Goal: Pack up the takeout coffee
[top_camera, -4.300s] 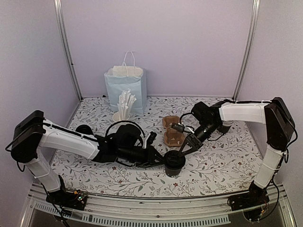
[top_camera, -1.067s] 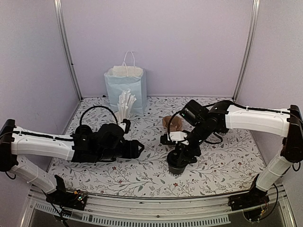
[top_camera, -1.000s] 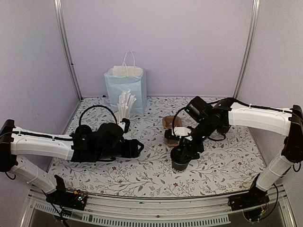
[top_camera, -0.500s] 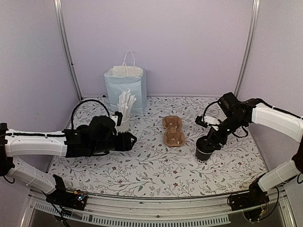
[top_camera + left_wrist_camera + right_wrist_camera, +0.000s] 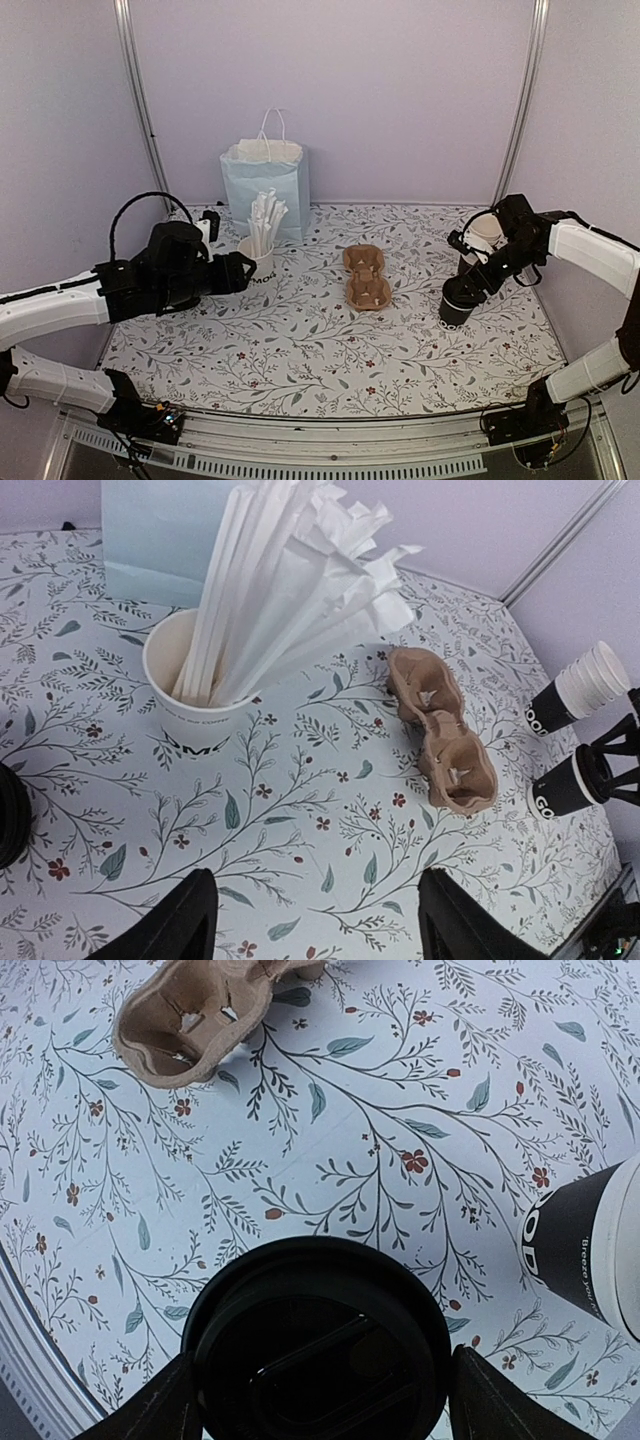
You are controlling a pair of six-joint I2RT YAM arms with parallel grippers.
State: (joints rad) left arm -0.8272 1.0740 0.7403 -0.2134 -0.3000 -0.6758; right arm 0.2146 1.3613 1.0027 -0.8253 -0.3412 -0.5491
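Note:
My left gripper keeps going up, open, and closes on the bag rim's nearest corner [image 5: 226, 157], because the paper bag's rim [image 5: 264, 153] is clear above the straws.
A black paper cup with a black round lid [image 5: 456, 308] stands low at the right of the table, and my right gripper [image 5: 464, 292] is shut on it from above. In the right wrist view the lid [image 5: 318, 1355] fills the gap between both fingers. The brown two-hole carrier [image 5: 366, 277] lies empty mid-table, left of that cup, also seen as the carrier [image 5: 441, 742] and the carrier [image 5: 188, 1017]. A stack of black cups [image 5: 485, 232] with a white inside stands just behind the held cup. My left gripper [image 5: 243, 271] hangs open beside the straw cup, and my left gripper [image 5: 320, 925] has only tabletop between its fingers.
A white cup of white straws [image 5: 261, 243] stands at the back left, with the pale blue paper bag [image 5: 266, 185] with white handles behind it against the wall. Metal frame posts rise at both back corners. The tablecloth has a floral print.
My right arm has carried the lidded cup from the front centre to the right side of the table. My left arm has drawn back to the left, ending by the straw cup.

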